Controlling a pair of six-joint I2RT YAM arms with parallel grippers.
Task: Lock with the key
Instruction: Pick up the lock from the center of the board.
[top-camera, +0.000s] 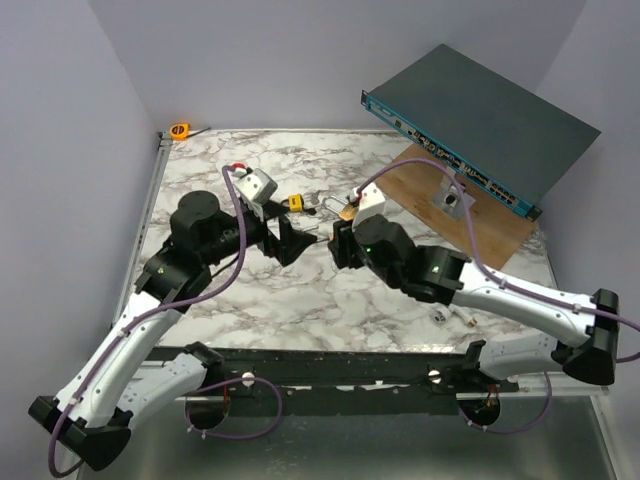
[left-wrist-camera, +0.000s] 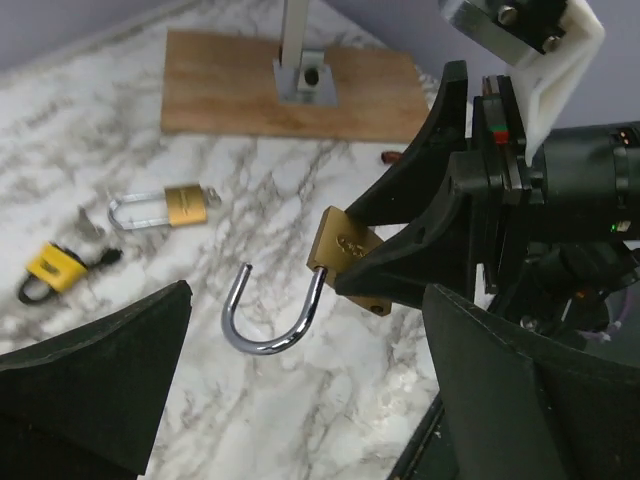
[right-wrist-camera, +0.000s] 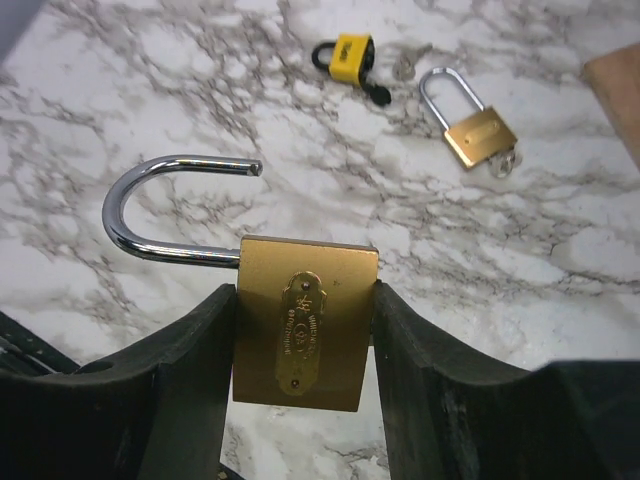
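Observation:
The chrome shackle (left-wrist-camera: 312, 296) points freely into the open fingers of my left gripper. My left gripper should keep going toward the shackle's bend (left-wrist-camera: 262, 347) until its fingers close there.
My right gripper (right-wrist-camera: 305, 300) is shut on the body of a large brass padlock (right-wrist-camera: 305, 325) and holds it above the marble table (top-camera: 300, 290). Its chrome shackle (right-wrist-camera: 150, 215) stands open and points left. In the left wrist view the same padlock (left-wrist-camera: 345, 248) sticks out of the right gripper (left-wrist-camera: 420, 250), with the shackle (left-wrist-camera: 265, 325) hanging free. My left gripper (left-wrist-camera: 307, 295) is open and empty, facing the padlock with its fingers (left-wrist-camera: 100, 380) wide on either side of the shackle. In the top view both grippers (top-camera: 290, 240) (top-camera: 340, 243) meet mid-table. No key shows in either gripper.
A yellow padlock (right-wrist-camera: 350, 52) and a small long-shackle brass padlock (right-wrist-camera: 470, 125) with keys (right-wrist-camera: 503, 163) lie on the table beyond. A wooden board (top-camera: 470, 215) with a metal bracket (top-camera: 450, 200) and a teal rack unit (top-camera: 480, 120) are at the back right. An orange tape measure (top-camera: 180, 130) is at the back left.

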